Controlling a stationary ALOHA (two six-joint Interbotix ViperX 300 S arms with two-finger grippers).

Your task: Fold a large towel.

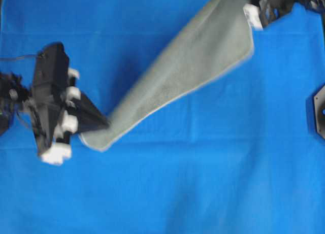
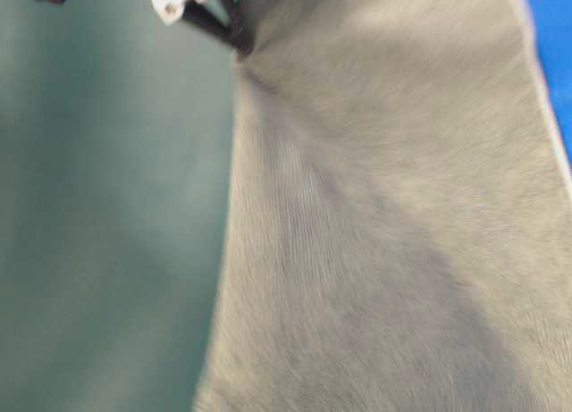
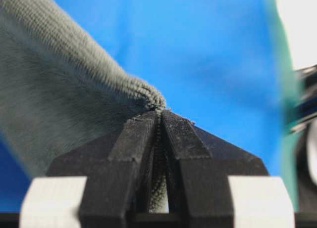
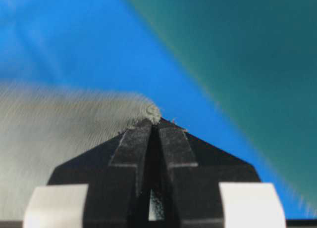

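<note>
My grippers are holding the towel, and the towel hangs slanted [image 1: 175, 66] from them. I should pull its held edge straight and draw the towel back to lay it out flat over the blue sheet [image 1: 203, 137].
The grey-green towel [image 1: 188, 69] hangs stretched in a long diagonal band over the blue sheet, from lower left to upper right. My left gripper [image 1: 104, 125] is shut on the towel's lower-left corner; in the left wrist view the cloth [image 3: 59, 89] bunches at the closed tips [image 3: 159, 112] and a strip of it shows between the fingers. My right gripper [image 1: 250, 4] is shut on the upper-right corner, where the towel [image 4: 64, 134] streams off to the left of the pinched tips [image 4: 157, 120]. The table-level view is filled by the hanging towel [image 2: 384, 215].
The bright blue sheet [image 1: 203, 183] covers the whole table under the towel. A dark fixture [image 1: 319, 112] sits at the right edge. A dull green backdrop [image 2: 98, 215] stands behind the towel in the table-level view.
</note>
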